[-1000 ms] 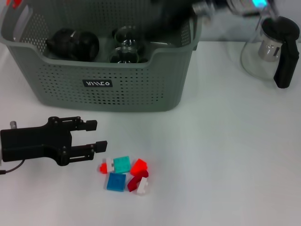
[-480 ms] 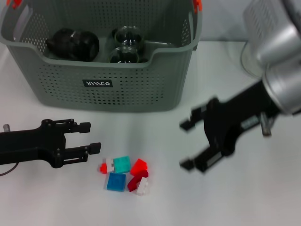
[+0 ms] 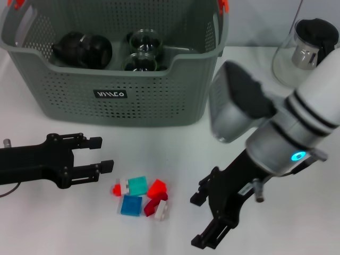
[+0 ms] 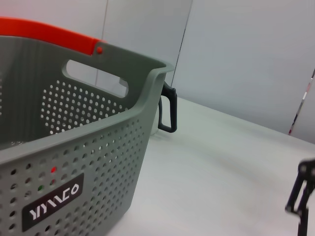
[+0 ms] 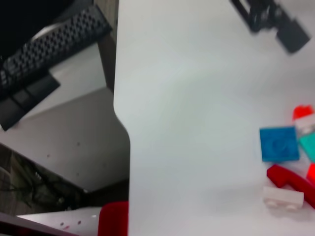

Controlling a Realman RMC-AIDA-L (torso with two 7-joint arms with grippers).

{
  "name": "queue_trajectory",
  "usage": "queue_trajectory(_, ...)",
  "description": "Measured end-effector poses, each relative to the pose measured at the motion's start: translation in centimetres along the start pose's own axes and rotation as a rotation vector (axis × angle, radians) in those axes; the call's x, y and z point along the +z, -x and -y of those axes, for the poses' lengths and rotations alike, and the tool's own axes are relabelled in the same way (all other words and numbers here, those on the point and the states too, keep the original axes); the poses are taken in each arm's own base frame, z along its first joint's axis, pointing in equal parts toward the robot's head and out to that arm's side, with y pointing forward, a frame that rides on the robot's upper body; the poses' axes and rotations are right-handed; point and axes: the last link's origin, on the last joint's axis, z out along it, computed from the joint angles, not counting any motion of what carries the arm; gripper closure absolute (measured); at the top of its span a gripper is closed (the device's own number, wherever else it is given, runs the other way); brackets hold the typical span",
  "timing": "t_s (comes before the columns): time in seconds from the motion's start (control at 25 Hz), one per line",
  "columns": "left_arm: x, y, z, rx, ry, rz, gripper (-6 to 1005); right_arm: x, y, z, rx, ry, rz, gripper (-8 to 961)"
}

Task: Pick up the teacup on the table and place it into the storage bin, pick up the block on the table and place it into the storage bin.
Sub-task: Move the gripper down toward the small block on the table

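Observation:
The white block point(image 3: 161, 211) lies at the cluster's outer edge point(image 3: 165, 209) facing the right gripper's open fingers, so the robot should keep moving in until those fingers reach around it.
The grey-green storage bin point(image 3: 159, 106) stands at the back left, and its label and orange tab show in the left wrist view point(image 4: 98, 147). Inside it lie a glass teacup point(image 3: 143, 41) with a second glass piece just in front, and a black object point(image 3: 82, 50). A cluster of blocks lies on the table in front: teal point(image 3: 138, 185), blue point(image 3: 131, 205), red point(image 3: 157, 187), dark red with white point(image 3: 156, 207). My left gripper point(image 3: 101, 154) is open just left of the cluster, low over the table. My right gripper point(image 3: 202, 220) is open right of the blocks. The right wrist view shows the blue block point(image 5: 279, 144).
A glass teapot point(image 3: 300, 53) with a black lid and handle stands at the back right; its handle point(image 4: 168, 110) shows past the bin corner. The table's edge point(image 5: 123, 123) drops off to a lower desk with a keyboard point(image 5: 49, 49).
My right arm swung down from above the bin's right side to the table front, ending right of the blocks. The left gripper drew back slightly to the left, then held still.

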Motion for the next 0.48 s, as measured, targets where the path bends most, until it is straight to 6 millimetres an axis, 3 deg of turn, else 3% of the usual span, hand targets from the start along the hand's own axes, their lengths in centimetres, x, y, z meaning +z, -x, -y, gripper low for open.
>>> queue_trajectory(0.16, 0.0, 0.0, 0.0, 0.001, -0.001, 0.0, 336, 2.0, 0.2, 0.8, 0.016, -0.003, -0.033, 9)
queue_trajectory(0.48, 0.0, 0.0, 0.0, 0.0, -0.001, 0.0, 336, 3.9, 0.7, 1.8, 0.025, -0.062, -0.038, 10)
